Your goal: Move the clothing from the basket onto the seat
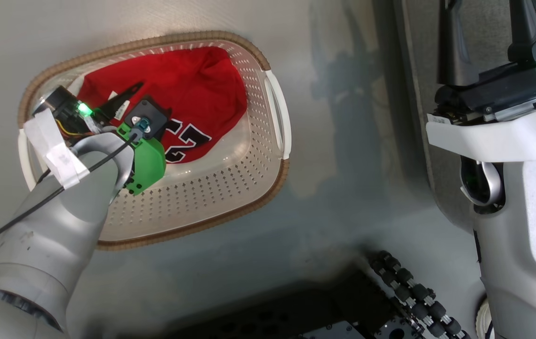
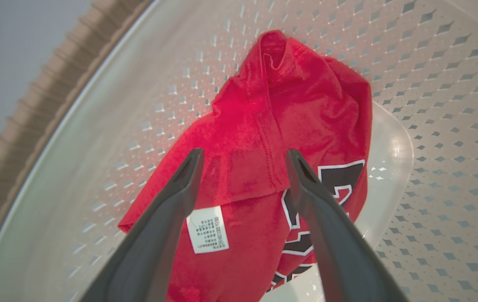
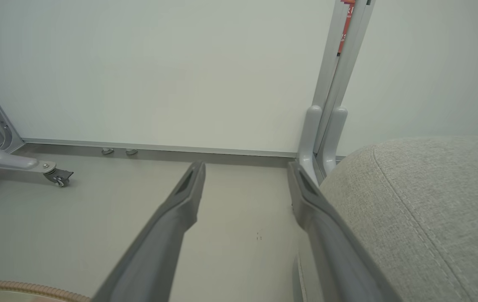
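The red jersey is in a heap with soft creases, so I expect it to stay bunched up and droop over the fingers of my right gripper when I carry it.
The cream perforated basket with its brown rim stands on the grey floor at the left. In it lies the red clothing, a jersey with a black-and-white number. My left gripper reaches down into the basket. In the left wrist view it is open, its fingers on either side of a fold of the clothing just above its white label; nothing is gripped. My right gripper is open and empty beside the grey fabric seat. The right wrist view shows it left of the seat.
The basket's white handle faces the seat. My dark wheeled base sits at the bottom. Ahead of the right gripper are a white wall, a grey upright post by the seat, and a castor leg at the left.
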Available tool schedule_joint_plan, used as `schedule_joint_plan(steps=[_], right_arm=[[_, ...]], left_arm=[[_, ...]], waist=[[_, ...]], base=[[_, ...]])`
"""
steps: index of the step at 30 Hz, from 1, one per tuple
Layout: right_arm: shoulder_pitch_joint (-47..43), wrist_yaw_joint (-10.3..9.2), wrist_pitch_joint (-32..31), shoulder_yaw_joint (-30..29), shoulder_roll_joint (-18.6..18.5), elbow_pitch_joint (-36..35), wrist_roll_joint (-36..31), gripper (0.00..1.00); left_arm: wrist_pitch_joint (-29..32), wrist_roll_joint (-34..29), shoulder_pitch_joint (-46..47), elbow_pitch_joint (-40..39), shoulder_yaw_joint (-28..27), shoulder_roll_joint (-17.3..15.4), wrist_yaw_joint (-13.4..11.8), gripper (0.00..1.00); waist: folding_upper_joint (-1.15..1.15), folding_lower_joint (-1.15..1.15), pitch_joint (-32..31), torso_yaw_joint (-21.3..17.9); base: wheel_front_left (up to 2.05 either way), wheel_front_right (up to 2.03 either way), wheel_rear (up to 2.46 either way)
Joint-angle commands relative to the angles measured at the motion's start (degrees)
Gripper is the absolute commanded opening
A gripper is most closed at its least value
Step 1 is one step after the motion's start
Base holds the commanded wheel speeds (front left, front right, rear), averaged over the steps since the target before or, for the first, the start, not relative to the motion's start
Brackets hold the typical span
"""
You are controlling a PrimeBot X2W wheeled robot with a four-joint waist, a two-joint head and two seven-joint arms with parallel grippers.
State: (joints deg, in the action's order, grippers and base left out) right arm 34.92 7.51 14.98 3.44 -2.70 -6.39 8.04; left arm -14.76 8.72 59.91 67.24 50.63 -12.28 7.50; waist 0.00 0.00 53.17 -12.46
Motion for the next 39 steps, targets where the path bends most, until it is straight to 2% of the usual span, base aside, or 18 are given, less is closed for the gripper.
schedule_joint_plan(steps=[1,16,30,31,32,33,39], right_arm=[[0.78,-0.04,0.06,0.12,-0.11,-0.47,0.21,1.00],[-0.93,-0.04,0.05,0.57,-0.11,-3.70,-0.27,1.00],[-4.08,-0.04,0.05,-0.57,-0.11,-6.24,-1.06,1.00],[-4.22,-0.04,0.06,-0.77,-0.11,-6.42,-1.17,1.00],[-4.38,-0.04,0.06,-0.88,-0.11,-6.53,-1.16,1.00],[-4.59,-0.04,0.06,-1.01,-0.11,-6.60,-1.18,1.00],[-4.55,-0.04,0.06,-1.28,-0.11,-6.96,-1.61,1.00]], left_arm=[[-0.06,-0.34,1.64,0.91,0.43,-0.43,0.00,1.00],[5.38,-5.10,7.59,6.07,7.40,-2.79,-0.58,1.00],[8.63,-7.54,9.42,6.60,11.85,-1.63,-0.30,1.00],[8.79,-7.62,9.43,6.62,12.09,-1.47,-0.26,0.67],[8.82,-7.73,9.53,6.63,12.33,-1.37,-0.25,0.40],[9.33,-7.90,9.63,6.66,12.77,-1.22,-0.23,0.00],[9.15,-7.60,10.27,6.63,13.73,-0.14,-0.17,0.00]], waist=[[0.00,0.00,2.25,-0.67],[0.00,0.00,7.23,-1.91],[0.00,0.00,9.46,-1.54],[0.00,0.00,9.50,-1.39],[0.00,0.00,9.54,-1.31],[0.00,0.00,9.56,-1.22],[0.00,0.00,9.74,-0.71]], base=[[0.00,0.00,0.00],[0.00,0.00,0.00],[0.00,0.00,0.00],[0.00,0.00,0.00],[0.00,0.00,0.00],[0.00,0.00,0.00],[0.00,0.00,0.00]])
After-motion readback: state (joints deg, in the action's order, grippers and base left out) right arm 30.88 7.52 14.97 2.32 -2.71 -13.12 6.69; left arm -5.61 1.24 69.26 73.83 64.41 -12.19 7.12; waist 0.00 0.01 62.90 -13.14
